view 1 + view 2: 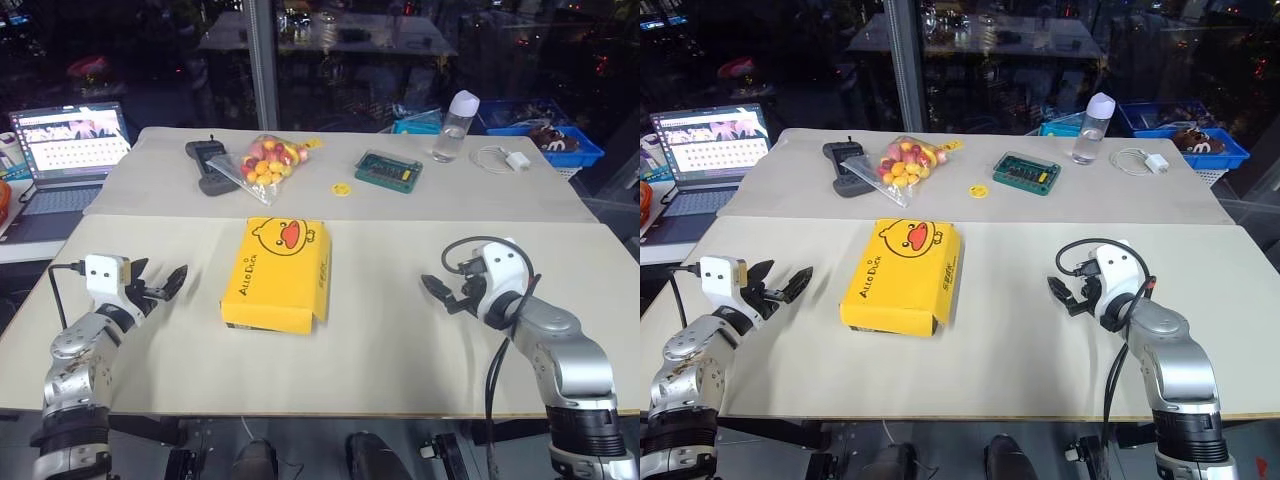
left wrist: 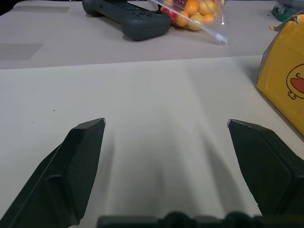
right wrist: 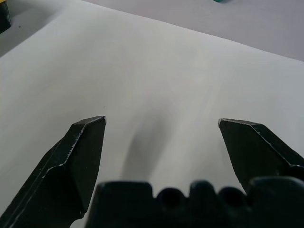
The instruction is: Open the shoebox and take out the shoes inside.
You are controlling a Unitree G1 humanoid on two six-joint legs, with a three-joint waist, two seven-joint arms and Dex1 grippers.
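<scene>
My right gripper will make the yellow lid (image 1: 275, 270) swing over toward my left gripper, still attached, when it lifts the lid, because a loose lid flap (image 1: 322, 288) faces my right gripper.
The shoebox (image 1: 279, 272) lies shut in the middle of the near table, its yellow lid with the duck face and "Allo Duck" text facing up. The shoes are hidden inside it. My left gripper (image 1: 166, 285) hovers open to the left of the box, a short gap away, with nothing between its fingers. In the left wrist view the box corner (image 2: 285, 80) shows beyond the open left gripper (image 2: 166, 123). My right gripper (image 1: 438, 290) stands open well to the right of the box, over bare table. In the right wrist view, the right gripper (image 3: 161, 121) has mostly tabletop beyond it.
On the far table lie a black controller (image 1: 208, 163), a bag of coloured balls (image 1: 265, 165), a green flat case (image 1: 388, 171), a yellow disc (image 1: 341, 188), a bottle (image 1: 456, 127) and a white charger (image 1: 512, 160). A laptop (image 1: 62, 150) sits at left, a blue bin (image 1: 555, 140) at right.
</scene>
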